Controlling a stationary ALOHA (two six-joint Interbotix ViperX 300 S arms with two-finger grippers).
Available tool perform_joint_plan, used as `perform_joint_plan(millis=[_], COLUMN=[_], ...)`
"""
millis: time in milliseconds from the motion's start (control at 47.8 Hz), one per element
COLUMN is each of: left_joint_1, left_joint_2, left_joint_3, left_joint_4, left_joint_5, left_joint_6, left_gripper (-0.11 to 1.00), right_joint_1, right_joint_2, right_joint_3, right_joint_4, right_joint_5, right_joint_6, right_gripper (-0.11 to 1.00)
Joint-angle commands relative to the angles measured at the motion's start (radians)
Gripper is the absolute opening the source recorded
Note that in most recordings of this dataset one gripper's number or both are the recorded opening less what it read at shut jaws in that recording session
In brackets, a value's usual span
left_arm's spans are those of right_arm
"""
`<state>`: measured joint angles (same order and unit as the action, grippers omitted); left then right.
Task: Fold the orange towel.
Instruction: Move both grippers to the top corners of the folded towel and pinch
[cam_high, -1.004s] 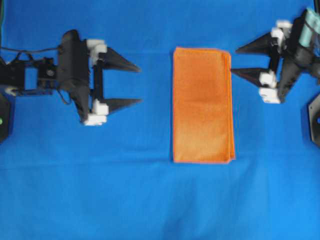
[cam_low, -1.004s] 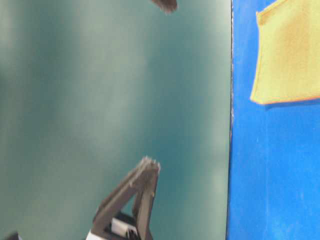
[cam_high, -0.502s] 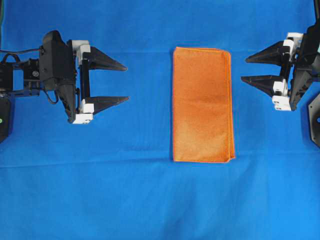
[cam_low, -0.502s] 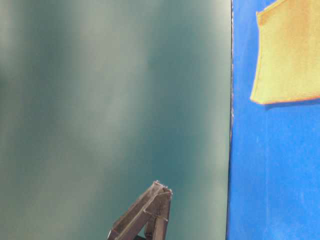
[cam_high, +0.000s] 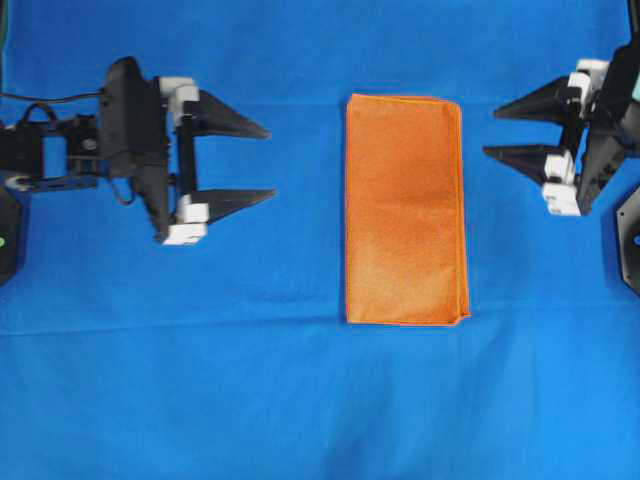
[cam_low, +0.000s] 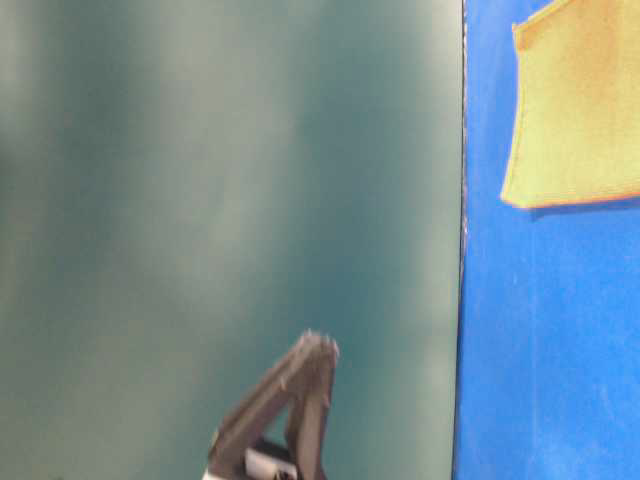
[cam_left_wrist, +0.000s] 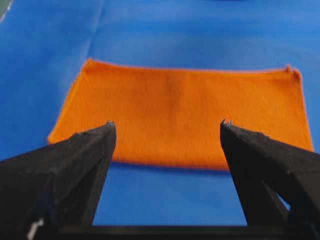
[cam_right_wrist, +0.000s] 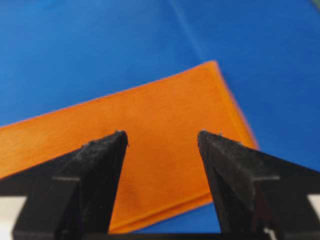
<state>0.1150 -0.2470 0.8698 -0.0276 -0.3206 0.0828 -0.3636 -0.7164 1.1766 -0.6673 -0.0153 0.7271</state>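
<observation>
I should now move my open right gripper in until its fingers are on both sides of the orange towel's flat upper corner (cam_high: 453, 108), because clear blue sheet (cam_high: 476, 121) lies between the gripper and that corner.
The orange towel (cam_high: 405, 210) lies flat on the blue sheet as a tall narrow rectangle, its layered edges along the right side. My left gripper (cam_high: 271, 162) hovers open to the towel's left, apart from it, with nothing between its fingers. In the left wrist view the towel (cam_left_wrist: 185, 95) stretches across ahead of the open left gripper (cam_left_wrist: 166, 123). My right gripper (cam_high: 491, 132) is open just right of the towel's upper right edge, not touching it. From the right wrist, the towel (cam_right_wrist: 150, 105) shows beyond the empty right gripper (cam_right_wrist: 161, 133). The table-level view catches the towel's corner (cam_low: 580, 110).
The blue sheet (cam_high: 300, 400) covers the whole table. Black arm bases sit at the left edge (cam_high: 8, 240) and the right edge (cam_high: 630, 240). In the table-level view a teal wall (cam_low: 200, 200) fills the left side, and one dark finger (cam_low: 300, 390) pokes in at the bottom.
The right gripper drew back rightward off the towel's right edge. The left gripper retreated left, then came back toward the towel. Both stayed open; the towel has not moved.
</observation>
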Motion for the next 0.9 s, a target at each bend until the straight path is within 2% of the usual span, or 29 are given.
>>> perform_joint_plan(millis=[0, 209, 439, 732, 879], left_joint_1=[0.029, 0.115, 0.183, 0.244, 0.261], left_joint_2=[0.063, 0.270, 0.449, 0.609, 0.655], left_joint_3=[-0.089, -0.249, -0.367, -0.442, -0.466], left_joint_4=[-0.002, -0.002, -0.002, -0.002, -0.002], left_joint_5=[0.009, 0.051, 0.051, 0.038, 0.028], left_joint_6=[0.000, -0.002, -0.002, -0.003, -0.003], left_gripper=[0.79, 0.79, 0.79, 0.79, 0.80], right_joint_1=[-0.052, -0.164, -0.238, -0.298, -0.301], right_joint_2=[0.032, 0.153, 0.360, 0.603, 0.684], right_joint_3=[-0.038, -0.055, -0.101, -0.183, -0.204], right_joint_4=[0.003, -0.006, -0.017, -0.043, -0.044], right_joint_5=[0.061, 0.075, -0.040, -0.120, -0.141], right_joint_6=[0.002, 0.000, -0.008, -0.014, -0.014], right_gripper=[0.62, 0.62, 0.62, 0.62, 0.62])
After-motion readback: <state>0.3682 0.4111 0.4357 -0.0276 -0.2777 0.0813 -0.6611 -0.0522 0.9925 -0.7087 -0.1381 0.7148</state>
